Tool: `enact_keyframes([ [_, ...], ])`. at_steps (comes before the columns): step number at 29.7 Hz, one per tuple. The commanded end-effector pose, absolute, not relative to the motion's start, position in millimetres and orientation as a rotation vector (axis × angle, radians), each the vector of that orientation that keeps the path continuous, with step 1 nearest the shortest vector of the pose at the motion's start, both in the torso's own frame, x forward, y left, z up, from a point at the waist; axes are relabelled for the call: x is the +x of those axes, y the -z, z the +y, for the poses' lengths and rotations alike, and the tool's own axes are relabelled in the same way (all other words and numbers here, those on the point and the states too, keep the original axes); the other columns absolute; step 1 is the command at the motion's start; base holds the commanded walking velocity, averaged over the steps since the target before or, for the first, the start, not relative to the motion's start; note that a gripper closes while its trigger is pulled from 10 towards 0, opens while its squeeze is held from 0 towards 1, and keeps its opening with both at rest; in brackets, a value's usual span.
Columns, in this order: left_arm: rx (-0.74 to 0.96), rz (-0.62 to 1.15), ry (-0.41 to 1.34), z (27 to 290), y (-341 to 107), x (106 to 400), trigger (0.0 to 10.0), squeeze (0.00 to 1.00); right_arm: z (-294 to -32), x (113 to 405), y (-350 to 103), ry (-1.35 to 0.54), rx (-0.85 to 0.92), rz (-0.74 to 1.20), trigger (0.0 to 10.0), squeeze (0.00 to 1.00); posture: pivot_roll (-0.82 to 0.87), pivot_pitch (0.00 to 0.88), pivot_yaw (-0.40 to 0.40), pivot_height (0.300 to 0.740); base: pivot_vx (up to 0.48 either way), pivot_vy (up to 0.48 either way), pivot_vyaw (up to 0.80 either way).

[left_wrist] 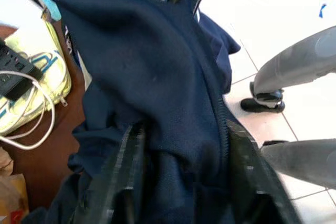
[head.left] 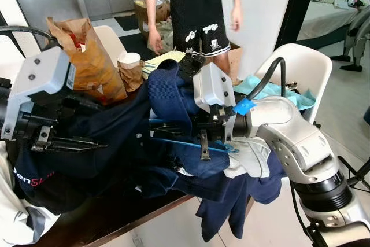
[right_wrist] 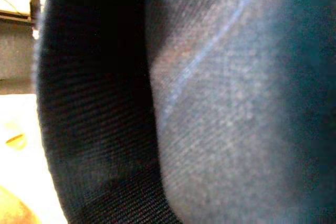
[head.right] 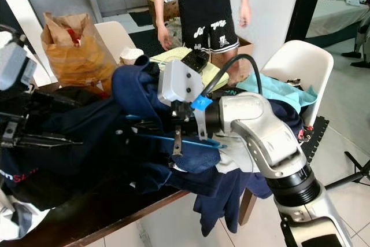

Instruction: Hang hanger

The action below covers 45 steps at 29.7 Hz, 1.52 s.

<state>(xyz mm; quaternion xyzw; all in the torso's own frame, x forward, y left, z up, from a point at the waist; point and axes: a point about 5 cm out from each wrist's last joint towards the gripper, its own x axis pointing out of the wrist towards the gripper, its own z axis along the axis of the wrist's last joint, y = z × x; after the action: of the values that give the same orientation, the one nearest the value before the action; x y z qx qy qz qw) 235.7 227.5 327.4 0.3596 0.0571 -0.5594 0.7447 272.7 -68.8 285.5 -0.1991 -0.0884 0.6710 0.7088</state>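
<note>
The blue hanger goes into the navy garment's folds. The hanger should stay inside and come along when I lift the garment by its cloth.
A navy garment is heaped on the table and draped over a blue hanger, which is held above the tabletop. My right gripper reaches in from the right and is shut on the hanger. Its fingertips are buried in the cloth, and navy fabric lies right against the right wrist camera. My left gripper points in from the left against the garment. Its fingers stand apart, open, with a fold of the navy cloth lying between them.
A person stands just behind the table. A brown paper bag and a paper cup stand at the back left. A white chair with teal cloth is on the right. The wooden table's edge runs in front.
</note>
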Motion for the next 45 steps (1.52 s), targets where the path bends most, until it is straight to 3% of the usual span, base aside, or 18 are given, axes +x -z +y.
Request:
enact_keyframes([
  [1,0.812,0.173,1.215,231,-326,236,0.0,0.0,-67,267,-294,-1.51,-0.44,-0.248,10.0,0.0,0.01,0.0,0.046,0.74,0.0,0.0,0.0],
  [13,0.899,0.103,1.111,233,-327,248,0.0,0.0,-65,264,-297,-1.526,-0.422,-0.271,10.0,0.0,0.01,0.0,0.046,0.74,0.0,0.0,0.0],
  [22,0.856,0.026,1.116,226,-328,249,0.0,0.0,-65,271,-295,-1.494,-0.379,-0.247,10.0,0.0,0.01,0.0,0.043,0.74,0.0,0.0,0.0],
  [23,0.841,0.015,1.124,225,-329,248,0.0,0.0,-65,273,-296,-1.486,-0.358,-0.243,10.0,1.0,0.01,0.0,0.043,0.74,0.0,0.0,0.0],
  [33,0.824,-0.021,1.112,227,-336,247,0.0,0.0,-75,282,-291,-1.435,-0.348,-0.209,10.0,1.0,0.01,0.0,0.045,0.74,0.0,0.0,0.0],
  [40,0.831,-0.058,1.042,237,-345,248,0.0,0.0,-97,293,-285,-1.33,-0.367,-0.168,10.0,1.0,0.01,0.0,0.046,0.74,0.0,0.0,0.0],
  [41,0.824,-0.071,1.042,237,-348,245,0.0,0.0,-101,296,-284,-1.304,-0.363,-0.16,10.0,0.68,0.01,0.0,0.043,0.74,0.0,0.0,0.0],
  [44,0.815,-0.083,1.047,236,-351,242,0.0,0.0,-106,300,-282,-1.28,-0.356,-0.153,10.0,0.68,0.01,0.0,0.042,0.74,0.0,0.0,0.0],
  [45,0.813,-0.082,1.068,233,-351,239,0.0,0.0,-110,304,-282,-1.251,-0.342,-0.148,10.0,0.0,0.01,0.0,0.041,0.74,0.0,0.0,0.0],
])
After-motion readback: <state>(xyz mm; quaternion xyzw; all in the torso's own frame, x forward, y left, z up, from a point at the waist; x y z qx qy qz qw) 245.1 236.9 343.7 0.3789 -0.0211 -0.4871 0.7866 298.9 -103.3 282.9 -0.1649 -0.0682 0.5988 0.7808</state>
